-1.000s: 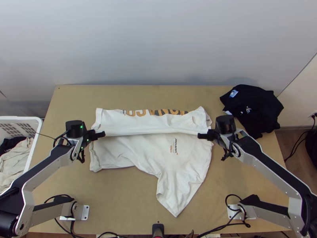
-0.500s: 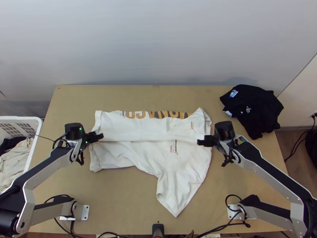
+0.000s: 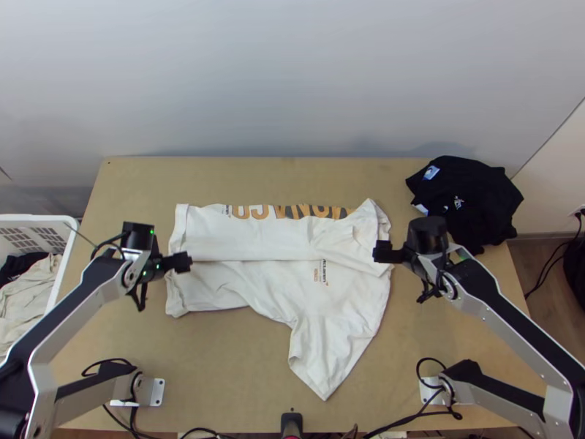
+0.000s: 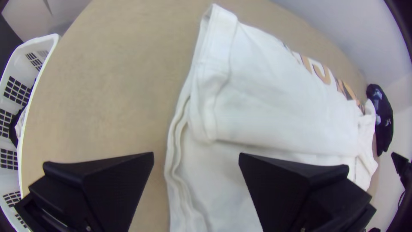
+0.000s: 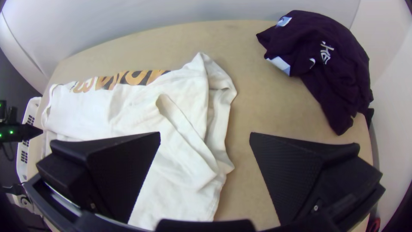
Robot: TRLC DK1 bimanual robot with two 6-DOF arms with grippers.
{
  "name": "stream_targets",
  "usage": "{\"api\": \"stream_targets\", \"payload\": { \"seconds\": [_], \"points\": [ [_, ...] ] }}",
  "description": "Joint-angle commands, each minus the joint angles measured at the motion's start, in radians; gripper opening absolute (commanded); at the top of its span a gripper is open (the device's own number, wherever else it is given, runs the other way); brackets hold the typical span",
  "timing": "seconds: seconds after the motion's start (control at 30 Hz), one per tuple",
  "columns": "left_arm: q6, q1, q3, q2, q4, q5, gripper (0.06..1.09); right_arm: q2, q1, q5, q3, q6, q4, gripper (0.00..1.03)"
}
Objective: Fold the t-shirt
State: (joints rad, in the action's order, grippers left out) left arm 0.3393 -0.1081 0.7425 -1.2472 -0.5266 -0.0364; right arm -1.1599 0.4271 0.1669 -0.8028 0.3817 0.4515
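Observation:
The orange print (image 3: 292, 211) goes over the t-shirt's far fold. I will therefore expect more print hidden underneath, which will show when I fold the t-shirt's near part (image 3: 219, 285) over.
The white t-shirt (image 3: 292, 278) lies on the table with its far part folded over toward the near edge, the fold's edge running straight across; a sleeve sticks out at the near side. Over the shirt's left edge is my left gripper (image 3: 183, 262); over its right edge, my right gripper (image 3: 383, 252). In the left wrist view my left gripper (image 4: 196, 161) stands open above the hem side of the shirt (image 4: 274, 103). My right gripper (image 5: 205, 141), open too, has the creased shirt (image 5: 171, 116) beneath and between its fingers.
A bunched black garment (image 3: 468, 201) lies at the table's back right corner. At the left, beside the table, stands a white basket (image 3: 72, 233) with clothes in it. Bare wood (image 3: 234, 366) shows near the front left.
The folded layer came down flat toward the near edge. Both grippers, at its corners a second ago, have let go; my left one sits slightly nearer, my right one shifted a little right.

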Motion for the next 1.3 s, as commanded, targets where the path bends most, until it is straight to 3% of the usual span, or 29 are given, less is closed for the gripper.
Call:
{"api": "stream_targets", "payload": {
  "seconds": [0.0, 0.33, 0.5, 0.6, 0.73, 0.83, 0.97, 1.27],
  "points": [
    [-0.048, -0.036, -0.069, 0.163, -0.161, 0.029, 1.02, 0.054, -0.013, -0.006, -0.021, 0.008, 0.058, 0.97],
    [-0.028, -0.085, -0.172, 0.219, -0.197, 0.027, 1.02, 0.126, 0.047, -0.127, -0.045, 0.039, 0.214, 0.97],
    [-0.019, -0.09, -0.203, 0.201, -0.168, 0.023, 0.94, 0.146, 0.052, -0.181, -0.067, 0.057, 0.259, 0.97],
    [-0.005, -0.097, -0.21, 0.193, -0.15, 0.016, 0.73, 0.151, 0.07, -0.213, -0.067, 0.06, 0.283, 0.97],
    [-0.002, -0.11, -0.216, 0.193, -0.125, -0.002, 0.31, 0.151, 0.107, -0.253, -0.065, 0.06, 0.314, 0.97],
    [0.003, -0.114, -0.218, 0.192, -0.116, -0.005, 0.1, 0.146, 0.139, -0.326, -0.067, 0.063, 0.355, 0.97],
    [0.02, -0.114, -0.209, 0.195, -0.113, -0.022, 0.1, 0.137, 0.199, -0.403, -0.049, 0.063, 0.403, 0.96],
    [0.023, -0.113, -0.167, 0.2, -0.085, -0.086, 0.1, 0.114, 0.348, -0.471, 0.016, 0.036, 0.466, 0.96]
  ]
}}
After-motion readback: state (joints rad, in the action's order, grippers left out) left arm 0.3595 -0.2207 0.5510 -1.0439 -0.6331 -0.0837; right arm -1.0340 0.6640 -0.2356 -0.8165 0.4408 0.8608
